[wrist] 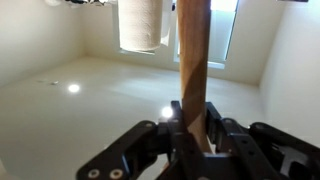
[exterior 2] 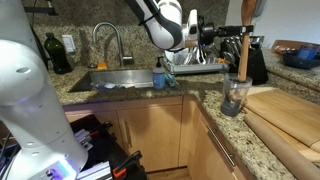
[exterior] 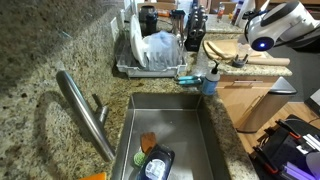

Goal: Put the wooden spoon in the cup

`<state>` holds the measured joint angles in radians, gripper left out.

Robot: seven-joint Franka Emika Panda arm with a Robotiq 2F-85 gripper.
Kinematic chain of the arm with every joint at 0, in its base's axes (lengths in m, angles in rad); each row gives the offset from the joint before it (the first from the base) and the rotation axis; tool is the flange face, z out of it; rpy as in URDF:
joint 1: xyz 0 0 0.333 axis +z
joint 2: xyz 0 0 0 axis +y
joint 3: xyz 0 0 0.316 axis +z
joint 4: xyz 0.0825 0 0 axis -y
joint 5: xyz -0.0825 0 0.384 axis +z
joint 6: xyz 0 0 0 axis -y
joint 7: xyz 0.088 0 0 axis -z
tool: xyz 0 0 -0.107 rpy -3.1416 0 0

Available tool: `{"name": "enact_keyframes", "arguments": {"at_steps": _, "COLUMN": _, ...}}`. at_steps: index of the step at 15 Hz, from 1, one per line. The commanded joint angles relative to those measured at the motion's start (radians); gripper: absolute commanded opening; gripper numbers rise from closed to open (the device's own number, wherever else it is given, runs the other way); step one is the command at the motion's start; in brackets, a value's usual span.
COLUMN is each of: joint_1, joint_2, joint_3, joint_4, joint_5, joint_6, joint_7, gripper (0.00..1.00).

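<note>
The wooden spoon is upright, with its lower end (exterior 2: 242, 77) in the cup's opening (exterior 2: 237, 84). My gripper should keep lowering it until it sits deep inside, then let go.
In an exterior view the wooden spoon (exterior 2: 243, 55) stands upright with its lower end inside the small clear cup (exterior 2: 236, 97), which sits on the granite counter near the corner. My gripper (exterior 2: 228, 40) reaches in from the side and is shut on the handle. In the wrist view the fingers (wrist: 192, 125) clamp the light-brown handle (wrist: 194, 50), which runs straight up towards the ceiling. In an exterior view my gripper (exterior: 240, 60) hangs over the counter beside the rectangular board; the cup is hard to make out there.
A dish rack (exterior: 150, 60) (exterior 2: 195, 62) stands beside the sink (exterior: 170, 125) (exterior 2: 110, 80), to the right of the faucet (exterior: 85, 110) (exterior 2: 105, 40). A blue bottle (exterior: 212, 75) stands at the sink's edge. A rectangular wooden board (exterior: 222, 47) and a dark knife block (exterior 2: 256, 62) are near the cup.
</note>
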<state>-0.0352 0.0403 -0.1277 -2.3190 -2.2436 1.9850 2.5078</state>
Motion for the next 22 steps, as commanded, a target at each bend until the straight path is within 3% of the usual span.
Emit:
{"name": "enact_keyframes", "arguments": {"at_steps": 1, "joint_1": -0.037, "joint_2": -0.014, "joint_3": 0.008, "joint_4": 0.002, "joint_5": -0.027, "joint_6": 0.121, "joint_7": -0.017, "gripper": 0.05}}
{"name": "enact_keyframes", "arguments": {"at_steps": 3, "joint_1": -0.040, "joint_2": -0.011, "joint_3": 0.009, "joint_4": 0.005, "joint_5": -0.016, "joint_6": 0.139, "joint_7": -0.022, "gripper": 0.05}}
{"name": "enact_keyframes", "arguments": {"at_steps": 4, "joint_1": -0.031, "joint_2": -0.001, "joint_3": 0.019, "joint_4": 0.001, "joint_5": 0.000, "joint_6": 0.098, "joint_7": -0.003, "gripper": 0.19}}
{"name": "enact_keyframes", "arguments": {"at_steps": 7, "joint_1": -0.033, "joint_2": -0.001, "joint_3": 0.018, "joint_4": 0.001, "joint_5": 0.000, "joint_6": 0.105, "joint_7": -0.003, "gripper": 0.19}}
{"name": "enact_keyframes", "arguments": {"at_steps": 8, "joint_1": -0.033, "joint_2": -0.001, "joint_3": 0.018, "joint_4": 0.001, "joint_5": 0.000, "joint_6": 0.106, "joint_7": -0.003, "gripper": 0.05}}
{"name": "enact_keyframes", "arguments": {"at_steps": 15, "joint_1": -0.022, "joint_2": 0.154, "joint_3": 0.049, "joint_4": 0.029, "joint_5": 0.087, "joint_6": -0.059, "joint_7": 0.023, "gripper": 0.05}}
{"name": "enact_keyframes", "arguments": {"at_steps": 16, "joint_1": -0.034, "joint_2": 0.104, "joint_3": 0.048, "joint_4": 0.004, "joint_5": 0.062, "joint_6": -0.003, "joint_7": 0.015, "gripper": 0.19}}
{"name": "enact_keyframes", "arguments": {"at_steps": 18, "joint_1": -0.034, "joint_2": 0.143, "joint_3": 0.059, "joint_4": 0.010, "joint_5": 0.074, "joint_6": -0.043, "joint_7": 0.024, "gripper": 0.19}}
{"name": "enact_keyframes", "arguments": {"at_steps": 19, "joint_1": -0.034, "joint_2": 0.151, "joint_3": 0.061, "joint_4": 0.014, "joint_5": 0.074, "joint_6": -0.046, "joint_7": 0.025, "gripper": 0.05}}
{"name": "enact_keyframes", "arguments": {"at_steps": 22, "joint_1": -0.034, "joint_2": 0.180, "joint_3": 0.067, "joint_4": 0.035, "joint_5": 0.084, "joint_6": -0.050, "joint_7": 0.042, "gripper": 0.05}}
